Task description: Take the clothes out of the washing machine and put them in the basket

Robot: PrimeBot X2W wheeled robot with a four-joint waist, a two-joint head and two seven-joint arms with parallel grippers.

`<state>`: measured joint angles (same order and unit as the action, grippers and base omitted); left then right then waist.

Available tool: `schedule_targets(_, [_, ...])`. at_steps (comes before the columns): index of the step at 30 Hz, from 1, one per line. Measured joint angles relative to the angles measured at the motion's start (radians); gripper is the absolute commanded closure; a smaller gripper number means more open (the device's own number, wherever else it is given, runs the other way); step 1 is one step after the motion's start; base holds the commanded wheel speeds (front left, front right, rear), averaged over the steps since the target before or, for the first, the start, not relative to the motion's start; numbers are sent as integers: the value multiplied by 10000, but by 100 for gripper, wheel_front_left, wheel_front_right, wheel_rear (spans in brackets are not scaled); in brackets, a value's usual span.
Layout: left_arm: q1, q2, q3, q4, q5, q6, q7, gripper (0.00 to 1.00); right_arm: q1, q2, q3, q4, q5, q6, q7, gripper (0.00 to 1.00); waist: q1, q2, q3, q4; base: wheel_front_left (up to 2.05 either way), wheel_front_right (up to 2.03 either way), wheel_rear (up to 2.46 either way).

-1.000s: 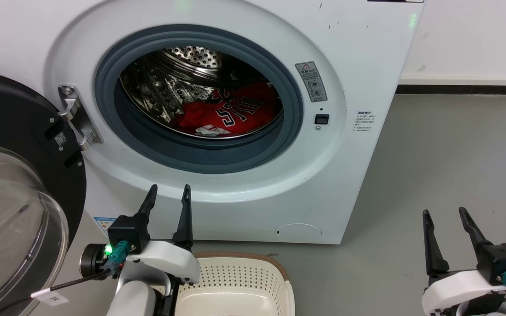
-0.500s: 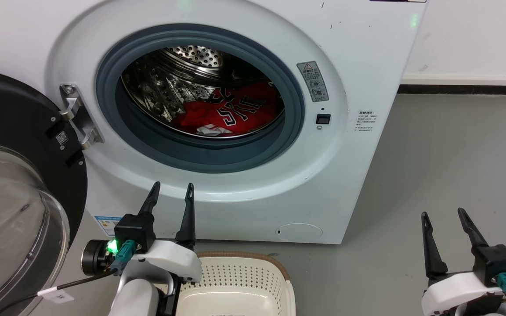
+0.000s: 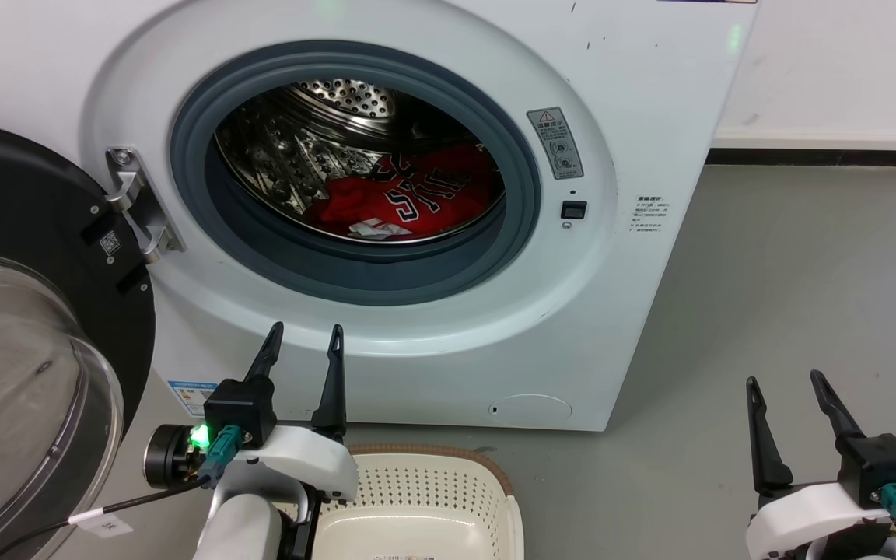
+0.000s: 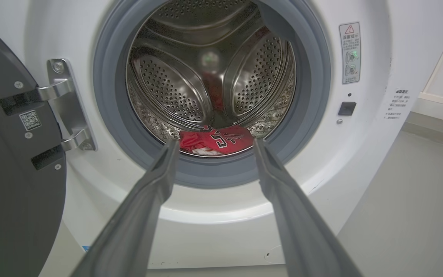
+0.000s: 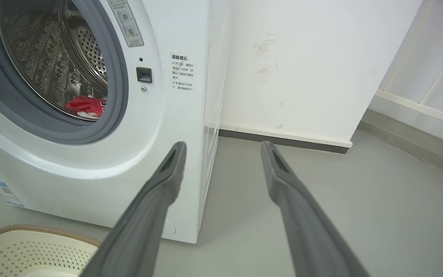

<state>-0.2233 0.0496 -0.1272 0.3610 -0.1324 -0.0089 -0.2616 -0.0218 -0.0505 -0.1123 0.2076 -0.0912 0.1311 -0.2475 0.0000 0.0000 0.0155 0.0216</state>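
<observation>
White cloth (image 3: 379, 229) shows under the front edge of the red jersey, so I should expect more clothes to be hidden below when I pull the jersey (image 3: 445, 194) out.
The white washing machine (image 3: 635, 101) stands with its black-rimmed door (image 3: 20, 257) swung open to the left. In the steel drum lie the clothes: a red jersey (image 3: 417, 198) with a bit of white cloth (image 3: 370, 229) at its front edge; the jersey (image 4: 217, 139) also shows low in the drum in the left wrist view and the jersey (image 5: 85, 105) in the right wrist view. The cream basket (image 3: 417, 498) sits on the floor below the porthole. My left gripper (image 3: 304, 333) is open in front of the washer, under the porthole. My right gripper (image 3: 784, 379) is open, low at the right over the floor.
Grey floor (image 3: 790, 272) spreads to the right of the washer, up to a white wall with a dark skirting (image 3: 821, 158). The open door's glass bowl (image 3: 12, 373) bulges at the far left, close to my left arm.
The head view has shifted very slightly; the left gripper has edged a little to the right. The clothes and basket lie as before.
</observation>
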Motion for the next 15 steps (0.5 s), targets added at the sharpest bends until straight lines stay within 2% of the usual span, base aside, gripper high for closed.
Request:
schedule_targets(9, [-476, 0, 2, 50, 67, 113, -13, 0, -154, 0, 132, -337, 127, -2, 33, 0, 0, 0, 413, -53, 0, 0, 0])
schedule_targets(15, [-1661, 2, 203, 487, 247, 221, -13, 0, -625, -2, 389, -888, 238, 0, 73, 0, 0, 0, 1343, -261, 0, 0, 0])
